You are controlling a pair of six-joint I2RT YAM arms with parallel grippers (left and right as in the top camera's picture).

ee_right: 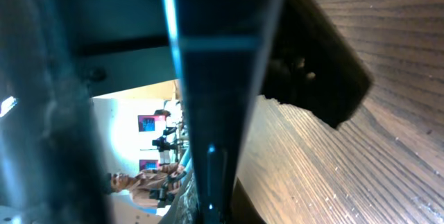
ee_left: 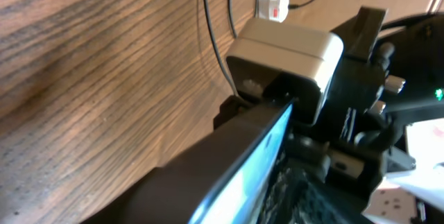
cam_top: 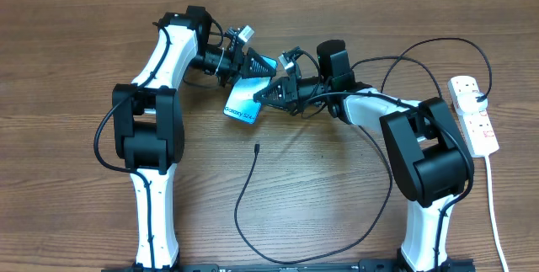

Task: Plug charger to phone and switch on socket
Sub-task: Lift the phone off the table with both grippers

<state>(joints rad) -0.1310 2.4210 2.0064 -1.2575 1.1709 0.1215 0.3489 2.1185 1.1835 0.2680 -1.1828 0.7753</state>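
Note:
My left gripper's arm has the phone's bottom end (cam_top: pixel 240 114) slanting toward it, so next my right gripper turns the phone straighter before it fetches the charger's connector (cam_top: pixel 257 148).
The phone (cam_top: pixel 241 104) is held tilted above the table, its light-blue screen lit. My left gripper (cam_top: pixel 245 70) is shut on its far end; its lit screen edge runs between the jaws in the left wrist view (ee_left: pixel 267 151). My right gripper (cam_top: pixel 271 93) is shut on its right edge, which fills the right wrist view (ee_right: pixel 222 78). The charger's thin black cable lies on the table with its connector tip (cam_top: pixel 256 147) free, below the phone. The cable loops round to its plug (cam_top: pixel 481 98) in the white socket (cam_top: pixel 475 120) at the far right.
The socket's thick white cord (cam_top: pixel 497 213) runs down the right edge. The black cable (cam_top: pixel 244 221) loops along the table's front between the two arm bases. In the left wrist view the socket (ee_left: pixel 272 1) and the cable (ee_left: pixel 210 23) show beyond the phone.

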